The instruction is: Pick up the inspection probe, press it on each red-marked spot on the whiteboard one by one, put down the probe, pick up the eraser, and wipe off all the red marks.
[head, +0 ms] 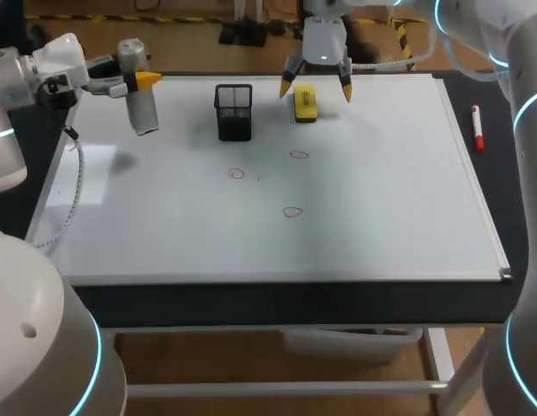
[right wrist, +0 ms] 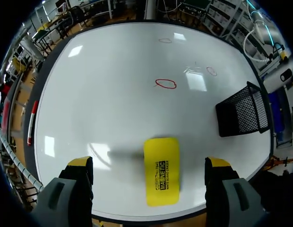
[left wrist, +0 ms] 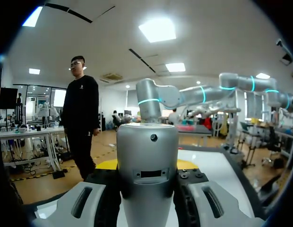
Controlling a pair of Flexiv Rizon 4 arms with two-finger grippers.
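Each wiped mark will come off clean when the robot rubs the yellow eraser over it, because the red marks point(head: 236, 173) are thin lines on a glossy whiteboard point(head: 91, 178).
The inspection probe point(head: 142, 101), a grey cylinder, hangs upright over the whiteboard's point(head: 381, 199) far left corner, with my left gripper point(head: 140, 81) shut on its upper part. In the left wrist view the probe point(left wrist: 147, 175) fills the gap between the fingers point(left wrist: 82, 201). Three red marks point(head: 236, 173) point(head: 299, 155) point(head: 292, 211) are drawn mid-board. The yellow eraser point(head: 305, 102) lies at the far edge. My right gripper point(head: 316, 84) hovers open just above it. In the right wrist view the eraser point(right wrist: 161, 182) lies between and below the spread fingertips point(right wrist: 80, 163), untouched.
A black mesh holder point(head: 234, 111) stands left of the eraser, seen also in the right wrist view point(right wrist: 243, 115). A red marker point(head: 477, 128) lies off the board's right edge. The board's near half is bare apart from the marks.
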